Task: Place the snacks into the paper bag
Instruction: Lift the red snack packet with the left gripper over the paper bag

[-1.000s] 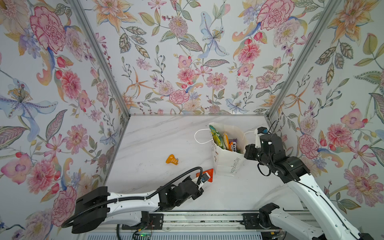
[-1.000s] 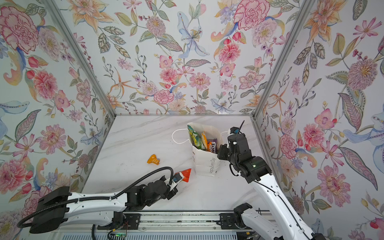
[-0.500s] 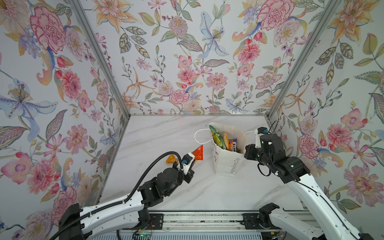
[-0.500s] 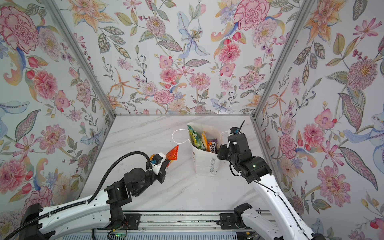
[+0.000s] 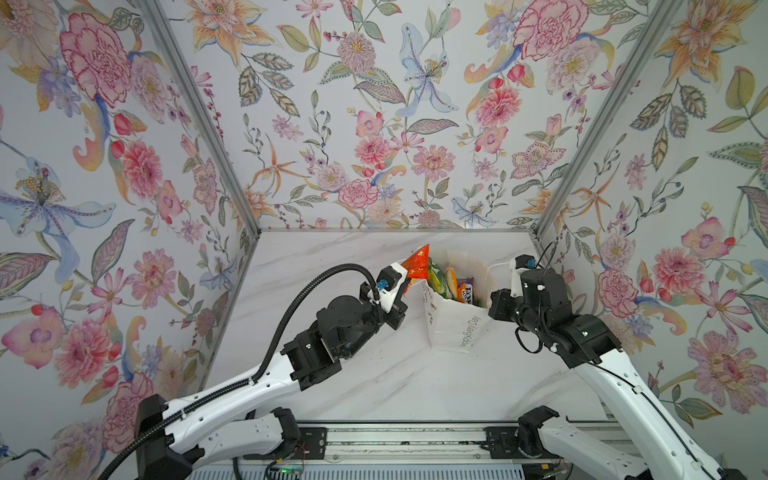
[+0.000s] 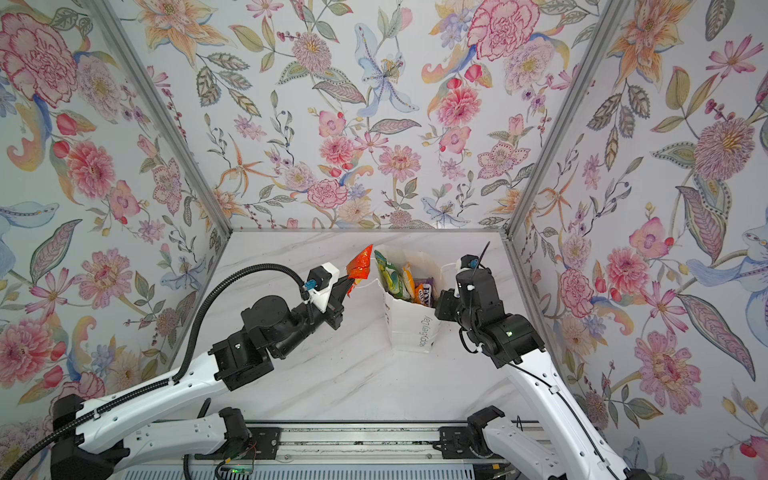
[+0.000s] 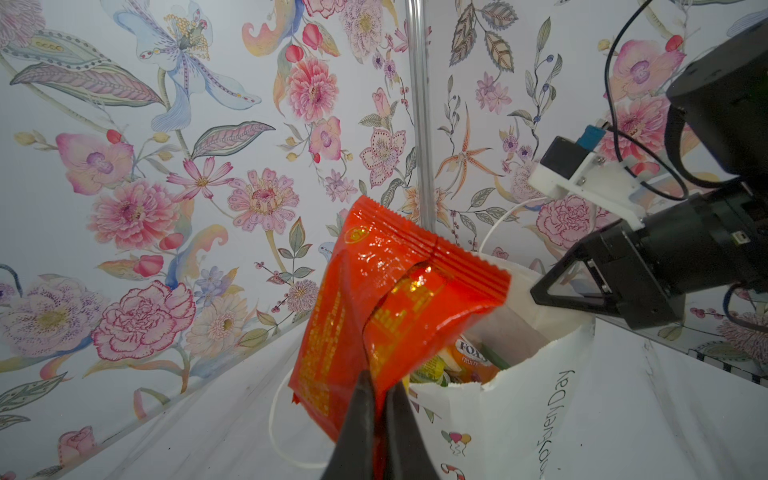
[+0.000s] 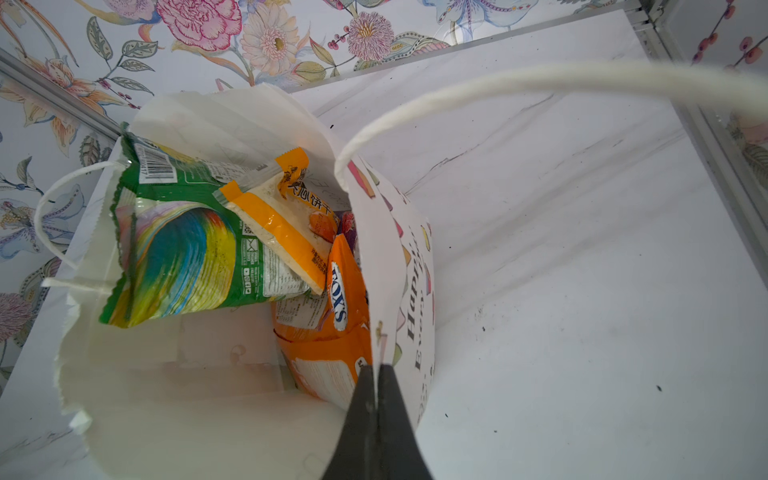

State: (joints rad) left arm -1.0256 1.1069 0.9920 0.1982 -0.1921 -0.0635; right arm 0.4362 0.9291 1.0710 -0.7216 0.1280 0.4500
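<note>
The paper bag's opening is held wide by my right gripper, so my left gripper should keep moving the red-orange sachet over the FOX'S packet and let it go there.
The white paper bag stands upright right of the table's middle, its mouth open. My right gripper is shut on the bag's right wall at the rim. Inside lie snacks: a green packet, an orange sachet and an orange FOX'S packet. My left gripper is shut on the lower edge of a red-orange sachet. The sachet hangs in the air just left of the bag's mouth, above its rim.
Floral walls close in the marble table on the left, back and right. A metal rail runs along the front edge. One cord handle hangs off the bag's left side; the other arches over my right wrist.
My left arm has lifted the red-orange sachet from low at the table's front up and back to the bag's left rim. The right gripper and the bag have stayed put.
</note>
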